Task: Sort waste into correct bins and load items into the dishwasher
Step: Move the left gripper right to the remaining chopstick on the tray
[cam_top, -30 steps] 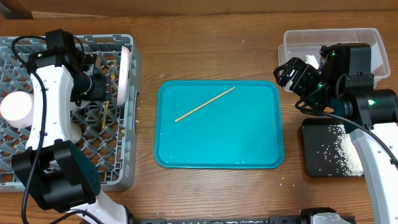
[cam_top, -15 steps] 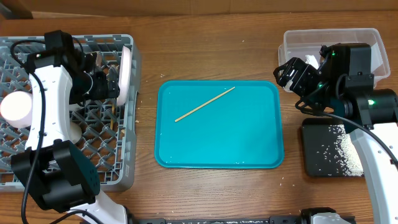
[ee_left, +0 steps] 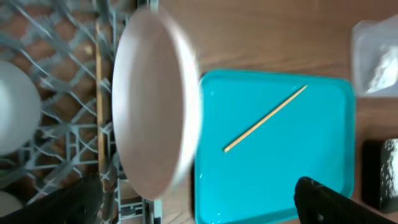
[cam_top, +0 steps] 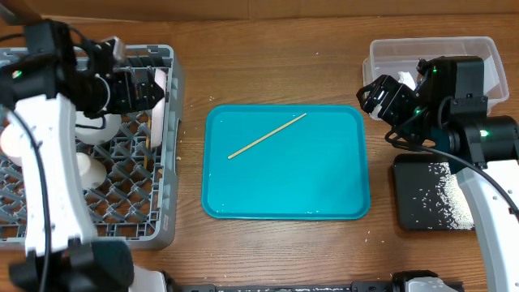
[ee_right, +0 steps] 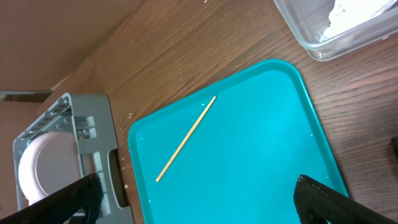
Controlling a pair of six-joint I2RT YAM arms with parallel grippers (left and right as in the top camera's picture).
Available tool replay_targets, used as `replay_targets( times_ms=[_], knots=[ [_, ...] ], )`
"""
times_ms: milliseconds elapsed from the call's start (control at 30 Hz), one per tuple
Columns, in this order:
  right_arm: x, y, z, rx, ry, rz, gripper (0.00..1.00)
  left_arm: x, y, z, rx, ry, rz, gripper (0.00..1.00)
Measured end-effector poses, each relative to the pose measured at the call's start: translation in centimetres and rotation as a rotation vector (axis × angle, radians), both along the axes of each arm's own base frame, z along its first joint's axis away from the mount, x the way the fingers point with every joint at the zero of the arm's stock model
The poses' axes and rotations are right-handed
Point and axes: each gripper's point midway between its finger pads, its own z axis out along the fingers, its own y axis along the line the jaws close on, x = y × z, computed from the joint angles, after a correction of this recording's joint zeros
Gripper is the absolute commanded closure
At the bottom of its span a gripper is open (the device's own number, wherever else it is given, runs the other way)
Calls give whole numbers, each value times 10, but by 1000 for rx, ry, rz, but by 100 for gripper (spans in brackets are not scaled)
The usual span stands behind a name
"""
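Note:
The wooden chopstick lies free inside the teal tray's rim, so my left gripper should keep going, open, toward the chopstick's middle and close there.
A wooden chopstick lies diagonally on the teal tray; it also shows in the left wrist view and the right wrist view. A second chopstick lies in the grey dish rack beside the upright white plate. My left gripper hovers open and empty over the plate's top. My right gripper is open and empty, above the table between the teal tray and the clear tub, which holds a crumpled white tissue.
The black tray with white rice grains sits at the right front, under my right arm. White bowls and a cup stand in the rack's left part. A few grains lie on the wood near the teal tray's corners.
My left gripper has let go of a chopstick in the rack and has risen toward the rack's far right corner. The right arm has not moved.

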Motion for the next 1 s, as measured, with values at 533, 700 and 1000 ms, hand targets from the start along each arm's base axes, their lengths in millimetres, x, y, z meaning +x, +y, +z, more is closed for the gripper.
replay_targets(
  times_ms=[533, 700, 1000],
  knots=[
    [0, 0, 0, 0, -1, 1, 0, -54, -80, 48, -336, 30, -177, 4],
    [0, 0, 0, 0, 0, 1, 0, -71, -128, 42, -285, 54, -371, 11],
    [0, 0, 0, 0, 0, 1, 0, -72, -202, -7, 49, 107, -544, 39]
  ],
)
